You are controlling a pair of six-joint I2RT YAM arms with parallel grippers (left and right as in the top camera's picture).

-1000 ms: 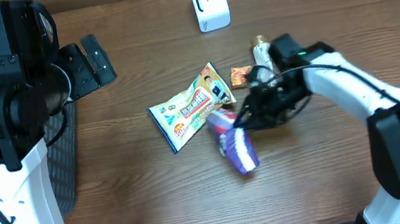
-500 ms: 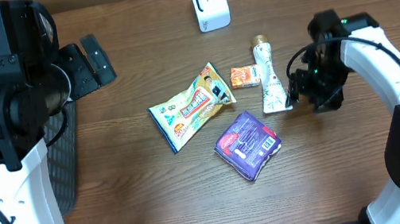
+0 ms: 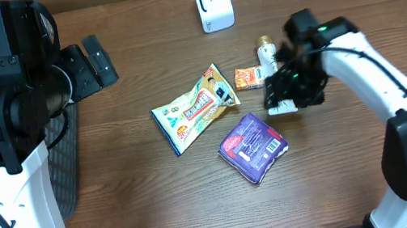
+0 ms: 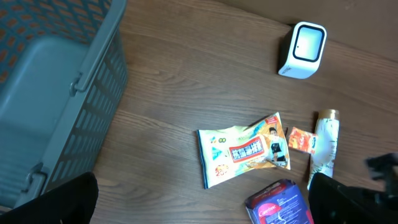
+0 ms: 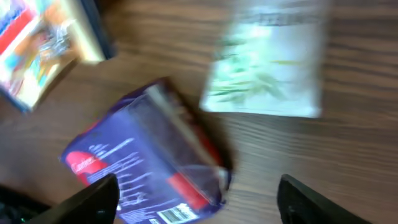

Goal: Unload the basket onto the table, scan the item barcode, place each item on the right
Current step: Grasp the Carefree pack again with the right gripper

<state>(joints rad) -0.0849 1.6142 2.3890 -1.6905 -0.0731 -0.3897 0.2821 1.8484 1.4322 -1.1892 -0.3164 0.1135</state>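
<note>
My right gripper should pinch the pack's edge near the tube and turn the pack over, because the purple pack's barcode faces up, away from how the scanner reads.
A purple pack lies flat on the wooden table, and a barcode shows on its near end in the right wrist view. My right gripper hovers open over the lower end of a white tube, just right of the pack. In the right wrist view the right gripper holds nothing, with the purple pack below it and the tube beyond. The white scanner stands at the back. My left gripper hangs open high over the left side, empty.
A snack bag and a small orange packet lie between the pack and the scanner. A grey basket stands at the table's left edge.
The right gripper opened and let go of the purple pack, which now lies flat. It swung away to the right, then came back left over the tube. The left arm stayed still.
</note>
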